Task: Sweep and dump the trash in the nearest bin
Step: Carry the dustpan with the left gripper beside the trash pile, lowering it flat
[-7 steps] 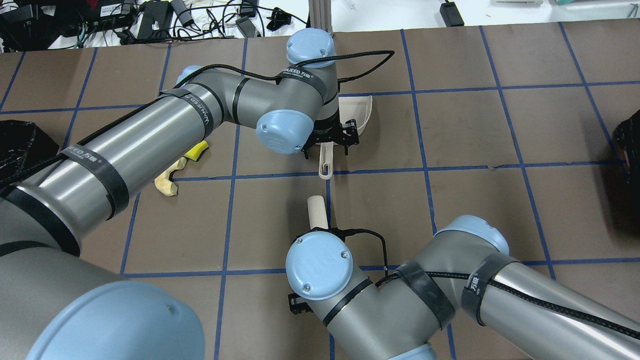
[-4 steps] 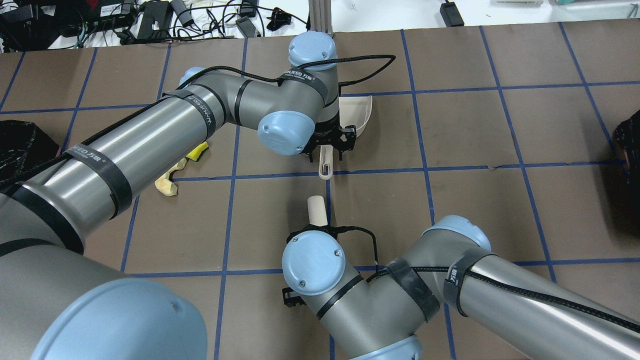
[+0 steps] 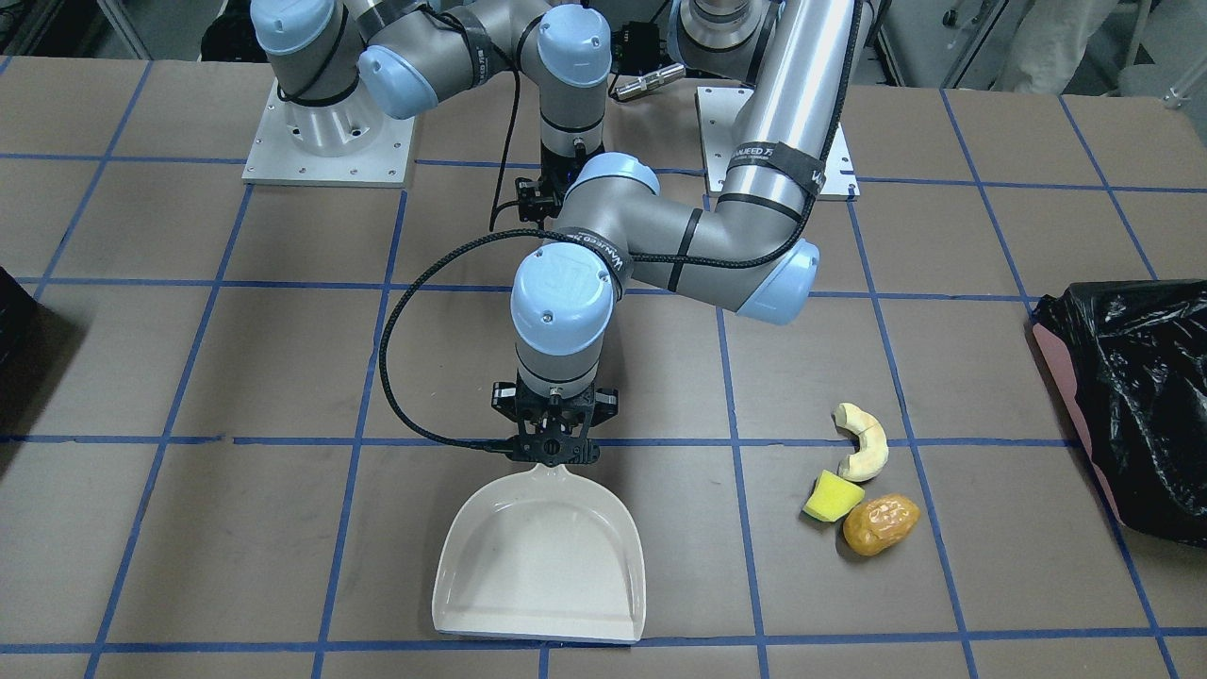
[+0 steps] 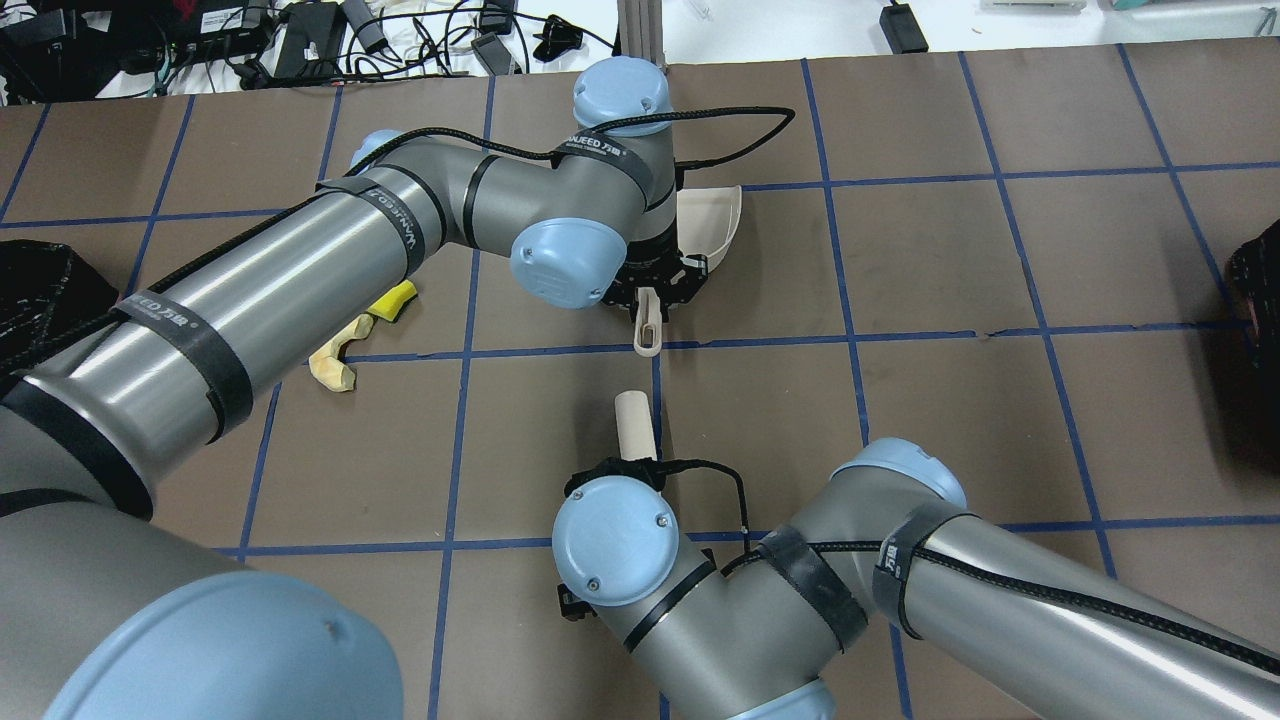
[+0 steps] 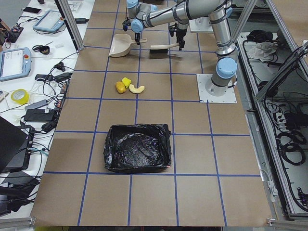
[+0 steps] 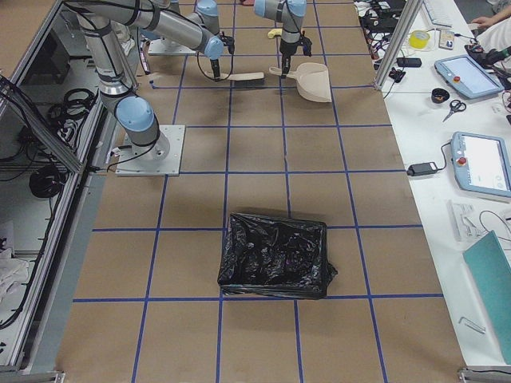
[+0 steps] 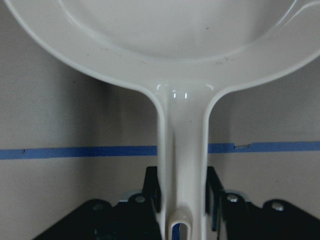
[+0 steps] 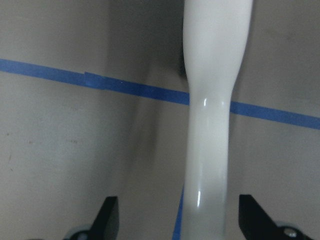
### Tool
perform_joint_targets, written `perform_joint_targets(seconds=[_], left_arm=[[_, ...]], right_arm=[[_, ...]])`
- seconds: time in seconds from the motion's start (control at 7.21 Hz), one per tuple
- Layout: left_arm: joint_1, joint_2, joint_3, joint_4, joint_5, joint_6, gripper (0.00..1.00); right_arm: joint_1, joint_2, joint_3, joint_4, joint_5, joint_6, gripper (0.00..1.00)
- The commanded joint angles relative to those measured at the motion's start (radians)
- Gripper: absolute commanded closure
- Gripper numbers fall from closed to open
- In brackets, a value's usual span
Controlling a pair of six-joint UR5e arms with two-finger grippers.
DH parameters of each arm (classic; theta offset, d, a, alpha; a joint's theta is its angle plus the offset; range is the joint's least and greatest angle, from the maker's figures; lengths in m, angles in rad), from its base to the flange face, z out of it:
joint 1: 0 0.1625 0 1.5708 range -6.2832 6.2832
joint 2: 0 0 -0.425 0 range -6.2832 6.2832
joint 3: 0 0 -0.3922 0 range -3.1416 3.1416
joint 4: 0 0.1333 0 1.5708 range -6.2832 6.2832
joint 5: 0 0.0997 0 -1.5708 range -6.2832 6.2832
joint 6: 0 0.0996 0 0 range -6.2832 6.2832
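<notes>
I expect the orange-brown oval (image 3: 882,524) to slide over the white dustpan's front edge (image 3: 537,637) when I push with the brush, because that edge is low and straight.
The trash lies together on the table: a cream crescent (image 3: 863,441), a yellow-green wedge (image 3: 832,497) and an orange-brown oval (image 3: 880,524). The black-lined pinkish-red bin (image 3: 1127,396) stands beyond them at the robot's left end. My left gripper (image 3: 554,453) is shut on the handle of the white dustpan (image 3: 542,556), and its fingers (image 7: 152,192) press both sides of the handle. My right gripper (image 8: 181,217) is open, and the white brush handle (image 8: 215,100) lies between its spread fingers. In the overhead view the right wrist hides most of the brush (image 4: 633,420).
The left arm's forearm (image 4: 250,290) partly covers the crescent (image 4: 335,360) and wedge (image 4: 392,300) in the overhead view. A second black-lined container (image 6: 275,265) stands at the robot's right end. The table is brown with blue tape lines (image 3: 735,443).
The left gripper's jaws have closed onto the dustpan handle. The right wrist has shifted slightly toward the robot and to the left over the brush handle.
</notes>
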Motion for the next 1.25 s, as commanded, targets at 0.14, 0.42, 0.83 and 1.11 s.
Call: perform_joint_targets(seconds=[0.14, 0.42, 0.83, 1.11], left_arm=[[0.121, 0.099, 0.017, -0.14, 0.071, 0.371, 1.0], [0.274, 0.179, 0.02, -0.234, 0.1, 0.791, 1.0], [0.492, 0.289, 0.019, -0.357, 0.166, 1.227, 1.0], [0.694, 0.326, 0.007, -0.388, 0.166, 1.602, 1.0]], right_arm=[[0.001, 0.0, -0.001, 0.008, -0.016, -0.017, 0.15], [0.001, -0.002, -0.001, 0.008, -0.017, -0.016, 0.24], [0.002, -0.044, 0.007, 0.049, -0.019, -0.006, 0.41], [0.002, -0.048, 0.01, 0.05, -0.017, -0.006, 0.44]])
